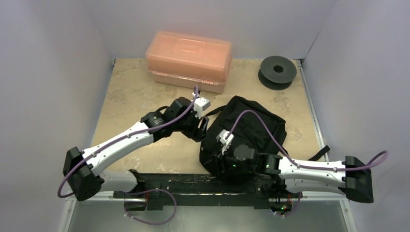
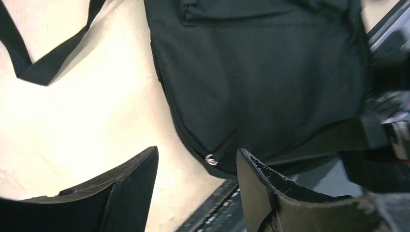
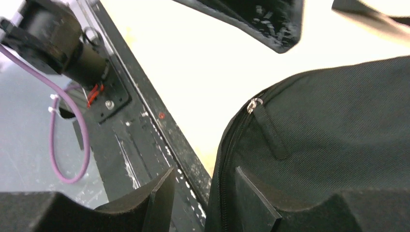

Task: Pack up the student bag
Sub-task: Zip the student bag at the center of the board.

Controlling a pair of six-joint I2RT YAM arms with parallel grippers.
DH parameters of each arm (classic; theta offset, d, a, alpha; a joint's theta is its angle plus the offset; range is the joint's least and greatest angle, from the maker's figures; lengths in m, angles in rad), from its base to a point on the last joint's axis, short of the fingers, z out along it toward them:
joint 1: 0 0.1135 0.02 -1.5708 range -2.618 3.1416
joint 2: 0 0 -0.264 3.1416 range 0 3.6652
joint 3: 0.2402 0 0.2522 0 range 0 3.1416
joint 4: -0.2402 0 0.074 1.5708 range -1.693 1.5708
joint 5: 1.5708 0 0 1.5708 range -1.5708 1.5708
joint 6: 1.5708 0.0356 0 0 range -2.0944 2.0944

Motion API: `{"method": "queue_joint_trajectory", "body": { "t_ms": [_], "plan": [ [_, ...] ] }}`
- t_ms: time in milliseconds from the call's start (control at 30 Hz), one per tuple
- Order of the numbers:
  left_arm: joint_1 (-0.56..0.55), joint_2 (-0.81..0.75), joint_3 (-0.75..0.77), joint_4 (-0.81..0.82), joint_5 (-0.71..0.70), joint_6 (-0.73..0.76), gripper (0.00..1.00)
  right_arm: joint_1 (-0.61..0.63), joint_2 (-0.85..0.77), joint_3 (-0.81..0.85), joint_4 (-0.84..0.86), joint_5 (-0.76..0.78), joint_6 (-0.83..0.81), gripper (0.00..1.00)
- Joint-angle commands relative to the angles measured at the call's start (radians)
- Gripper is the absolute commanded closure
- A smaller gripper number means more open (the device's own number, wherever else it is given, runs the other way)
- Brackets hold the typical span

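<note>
The fingers of the robot's right gripper sit on both sides of the zipped edge (image 3: 223,195), short of the pull tab, so the gripper should move over, pinch the tab (image 3: 271,135) and pull it toward the box.
The student bag (image 1: 249,128) lies soft and black in the middle of the table, a strap (image 1: 319,153) trailing to the right. My left gripper (image 1: 200,127) hovers at the bag's left edge. In the left wrist view it (image 2: 197,166) is open and empty, with the silver zip slider (image 2: 210,159) of the bag (image 2: 261,72) beyond its fingertips. My right gripper (image 1: 216,153) is over the bag's near left corner. In the right wrist view it (image 3: 205,188) is open, the bag's zipped edge (image 3: 223,183) lying between its fingers, and a zip pull tab (image 3: 268,133) sits higher up.
A translucent orange-pink plastic box (image 1: 188,60) stands at the back of the table, a black round spool (image 1: 277,71) at the back right. A black mounting rail (image 1: 193,186) runs along the near edge. A loose black strap (image 2: 43,63) lies on the table left of the bag.
</note>
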State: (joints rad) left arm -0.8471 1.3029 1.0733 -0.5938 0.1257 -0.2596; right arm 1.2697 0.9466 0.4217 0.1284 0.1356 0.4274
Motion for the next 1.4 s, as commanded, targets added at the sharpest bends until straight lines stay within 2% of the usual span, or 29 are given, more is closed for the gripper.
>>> {"method": "queue_joint_trajectory", "body": {
  "t_ms": [0, 100, 167, 267, 367, 500, 733, 1200, 1367],
  "plan": [
    [0.008, -0.108, -0.048, 0.040, -0.051, -0.297, 0.41, -0.067, -0.092, 0.058, -0.034, -0.028, 0.040, 0.47],
    [0.027, -0.186, -0.141, 0.081, -0.025, -0.444, 0.47, -0.281, -0.091, 0.096, -0.055, -0.236, 0.030, 0.49],
    [0.043, -0.245, -0.215, 0.128, -0.004, -0.541, 0.49, -0.370, -0.032, 0.150, -0.086, -0.360, -0.018, 0.53],
    [0.081, -0.304, -0.305, 0.198, 0.025, -0.662, 0.48, -0.403, 0.090, 0.238, -0.171, -0.405, -0.131, 0.59],
    [0.111, -0.338, -0.355, 0.239, 0.054, -0.709, 0.44, -0.407, 0.186, 0.276, -0.183, -0.431, -0.204, 0.59],
    [0.121, -0.354, -0.392, 0.241, 0.052, -0.760, 0.43, -0.383, 0.265, 0.311, -0.186, -0.398, -0.239, 0.58],
    [0.148, -0.385, -0.483, 0.291, 0.054, -0.843, 0.44, -0.291, 0.292, 0.351, -0.256, -0.230, -0.280, 0.53],
    [0.184, -0.388, -0.511, 0.314, 0.102, -0.841, 0.45, -0.157, 0.377, 0.381, -0.296, -0.050, -0.335, 0.53],
    [0.189, -0.370, -0.512, 0.293, 0.105, -0.869, 0.45, -0.107, 0.414, 0.366, -0.248, 0.030, -0.353, 0.53]
  ]
}}
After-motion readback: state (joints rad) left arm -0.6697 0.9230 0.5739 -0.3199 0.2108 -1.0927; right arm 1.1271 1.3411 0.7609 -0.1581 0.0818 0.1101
